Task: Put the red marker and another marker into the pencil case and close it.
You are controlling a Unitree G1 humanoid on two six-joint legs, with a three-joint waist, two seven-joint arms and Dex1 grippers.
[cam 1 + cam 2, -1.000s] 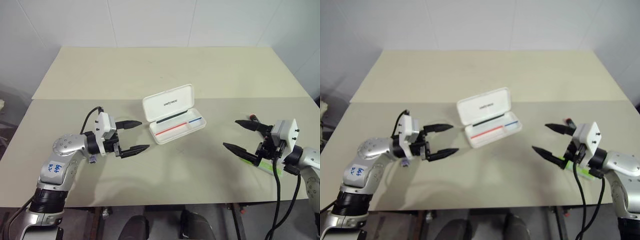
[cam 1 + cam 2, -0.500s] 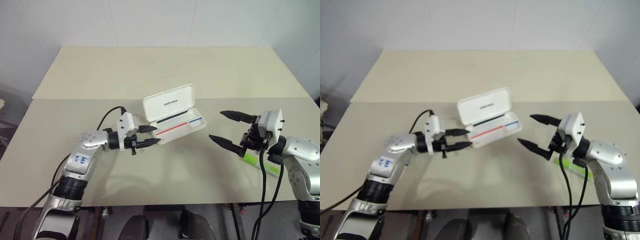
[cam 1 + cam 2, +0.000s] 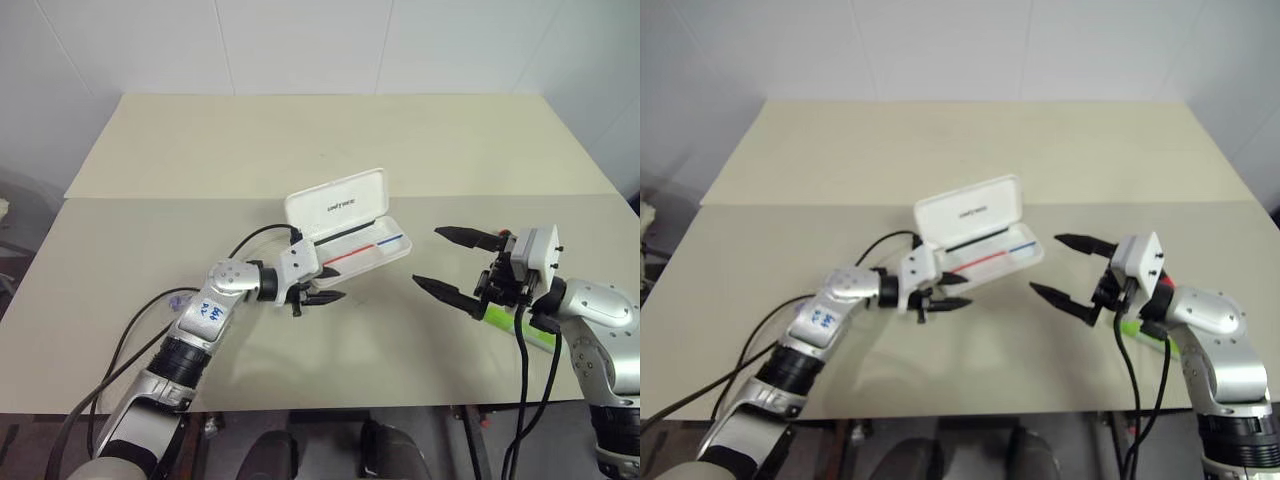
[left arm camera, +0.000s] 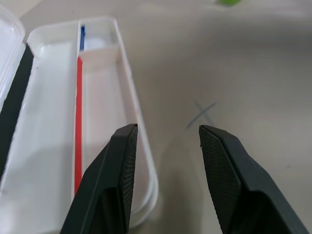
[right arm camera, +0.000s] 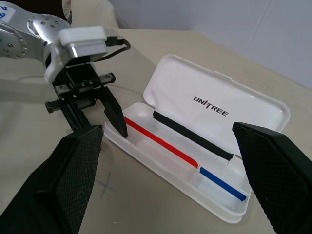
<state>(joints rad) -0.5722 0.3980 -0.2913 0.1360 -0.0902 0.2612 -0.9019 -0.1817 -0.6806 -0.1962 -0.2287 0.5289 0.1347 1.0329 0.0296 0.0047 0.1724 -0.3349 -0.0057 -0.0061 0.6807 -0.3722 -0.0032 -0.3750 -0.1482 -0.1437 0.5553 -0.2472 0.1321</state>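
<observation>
My gripper will lower the lime-green marker [image 3: 521,327] and it will lie flat inside, as the compartment [image 5: 155,152] along the red line is long and empty up to its divider.
The pencil case [image 3: 352,243] lies open at mid-table, its lid [image 5: 214,102] tilted back, with a red and a blue line inside. My left gripper [image 3: 333,285] is open at the case's left end, with narrowed fingers. One finger [image 4: 114,170] is over the tray and the other [image 4: 226,170] is over the table, so the case's rim [image 4: 146,165] passes between them untouched. My right gripper [image 3: 452,262] is wide open and holds nothing, hovering right of the case. The lime-green marker [image 3: 505,320] lies on the table under my right hand. That hand partly hides the red marker.
A pencilled cross [image 4: 204,116] marks the table just in front of the case. A black cable [image 3: 150,320] trails from my left arm over the near table. The seam [image 3: 150,198] to a second table runs behind the case. The front edge is close below both arms.
My left gripper has moved right and forward to the case's left end, and its fingers have narrowed. My right gripper has shifted a little left, still wide open.
</observation>
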